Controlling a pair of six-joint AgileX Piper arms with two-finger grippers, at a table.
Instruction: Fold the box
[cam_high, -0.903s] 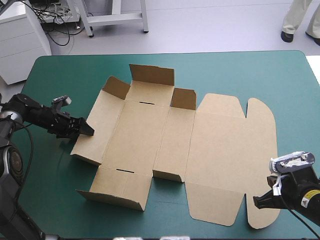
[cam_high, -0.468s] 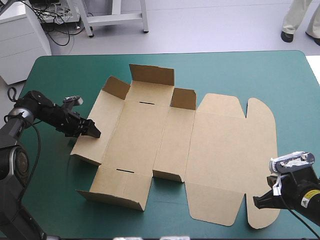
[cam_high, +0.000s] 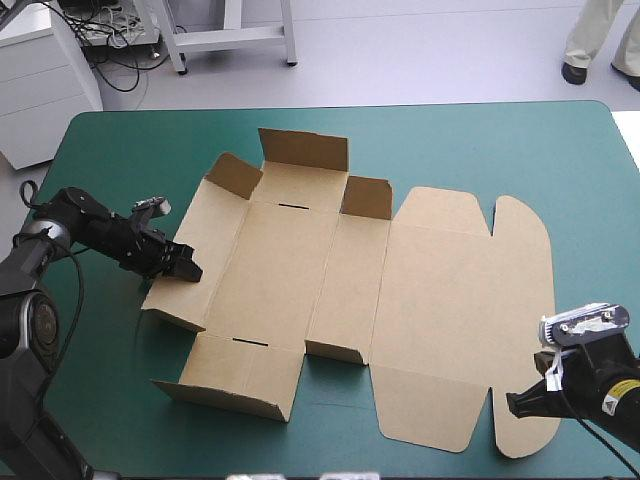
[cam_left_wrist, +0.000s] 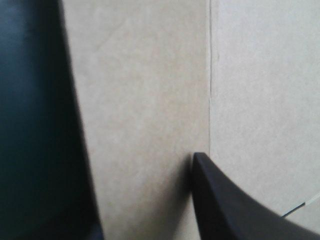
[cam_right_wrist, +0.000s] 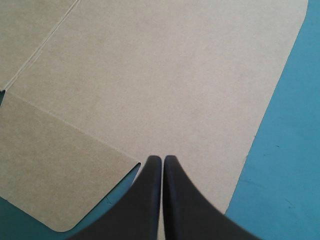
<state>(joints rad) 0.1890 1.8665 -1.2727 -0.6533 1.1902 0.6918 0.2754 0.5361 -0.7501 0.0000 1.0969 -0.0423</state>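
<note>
The side panel is joined to the box's base by a straight crease, so it will swing upright with its end flaps when I lift it.
The brown box lies spread out on the teal-green cover, its far flaps and near flaps raised a little and the lid flat to the right. My left gripper is open at the box's left wall panel. One black finger rests over the board; the other is hidden, apparently below the panel's edge. My right gripper is shut and holds nothing. It points at the lid's near right corner, also seen in the high view.
The teal-green table shows bare cover beyond the box and along its left side. Its near edge lies close behind the right gripper. A white cabinet stands off the far left corner.
My left gripper has slid right from beside the box onto the edge of its left wall panel. The box and the right arm have not moved.
</note>
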